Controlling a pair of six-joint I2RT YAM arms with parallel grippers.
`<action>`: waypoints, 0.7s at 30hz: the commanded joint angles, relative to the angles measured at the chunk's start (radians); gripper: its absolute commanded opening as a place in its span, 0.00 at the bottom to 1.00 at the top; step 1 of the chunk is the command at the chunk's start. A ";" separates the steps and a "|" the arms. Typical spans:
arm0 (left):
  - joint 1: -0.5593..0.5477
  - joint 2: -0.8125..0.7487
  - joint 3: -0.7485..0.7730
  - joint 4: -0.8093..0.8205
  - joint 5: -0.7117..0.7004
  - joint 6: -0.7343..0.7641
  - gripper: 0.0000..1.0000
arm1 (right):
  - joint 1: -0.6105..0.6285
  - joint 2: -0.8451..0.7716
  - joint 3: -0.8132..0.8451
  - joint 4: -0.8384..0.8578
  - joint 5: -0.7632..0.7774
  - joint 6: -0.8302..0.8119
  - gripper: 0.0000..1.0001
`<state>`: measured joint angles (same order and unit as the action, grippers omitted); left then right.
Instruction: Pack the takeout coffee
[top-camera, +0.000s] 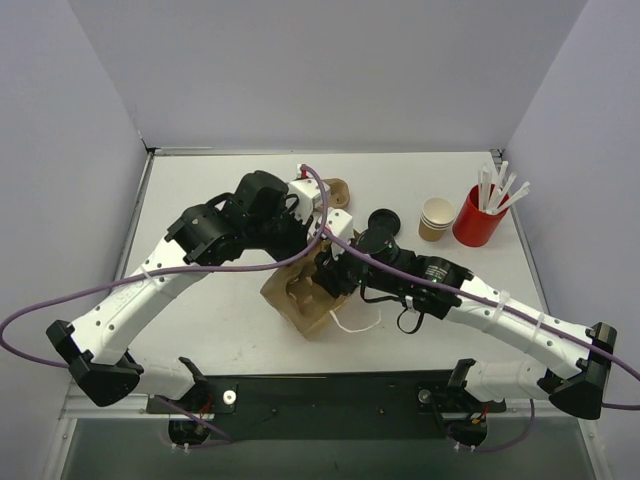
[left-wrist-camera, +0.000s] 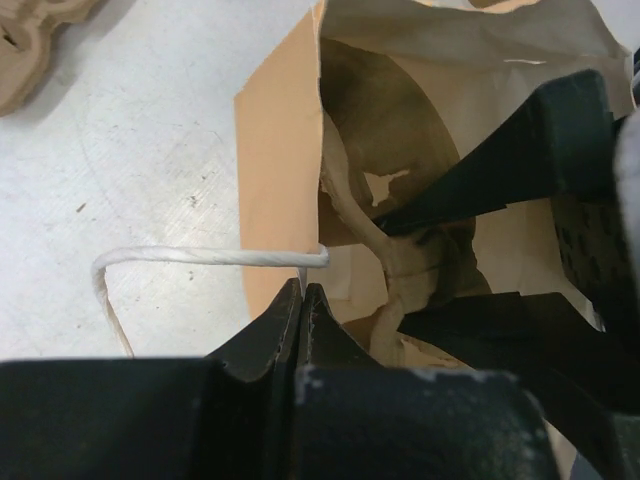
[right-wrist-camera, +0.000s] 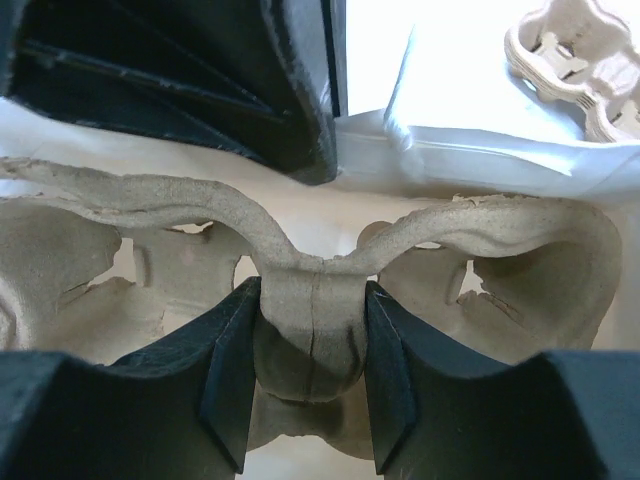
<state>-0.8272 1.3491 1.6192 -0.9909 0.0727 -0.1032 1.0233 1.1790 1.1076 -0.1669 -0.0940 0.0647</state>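
Note:
The pulp cup carrier (top-camera: 303, 292) is inside the paper bag's opening, so my left gripper should now hold the bag's rim (left-wrist-camera: 320, 195) until the bag stands upright, and then let go.
The takeout coffee (top-camera: 383, 219), a small cup under a round black lid, stands just right of both wrists and neither gripper touches it. A brown paper bag (top-camera: 290, 318) lies mid-table with its mouth held open. My left gripper (left-wrist-camera: 303, 290) is shut on the bag's (left-wrist-camera: 275, 180) rim beside the white string handle (left-wrist-camera: 200, 257). My right gripper (right-wrist-camera: 310, 300) reaches into the bag's mouth and is shut on the centre post of a pulp cup carrier (right-wrist-camera: 310, 330). In the top view the right gripper (top-camera: 330, 272) sits at the carrier (top-camera: 300, 290), under the left wrist.
A second pulp carrier (top-camera: 338, 190) lies behind the left wrist. At the right stand a stack of unlidded tan cups (top-camera: 436, 218) and a red cup of white sticks (top-camera: 478, 215). The two arms meet closely over the bag.

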 joint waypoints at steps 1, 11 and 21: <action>-0.015 0.018 0.045 0.024 0.067 -0.026 0.00 | 0.004 -0.001 0.052 -0.060 0.083 -0.051 0.33; -0.015 0.084 0.077 0.044 0.041 -0.159 0.00 | 0.008 0.041 0.040 -0.147 0.091 -0.082 0.32; -0.015 0.117 0.013 0.143 0.061 -0.322 0.00 | 0.006 0.088 -0.014 -0.160 0.123 -0.065 0.31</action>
<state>-0.8291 1.4498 1.6325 -0.9661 0.0898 -0.3485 1.0210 1.2221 1.1187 -0.3283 0.0120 0.0261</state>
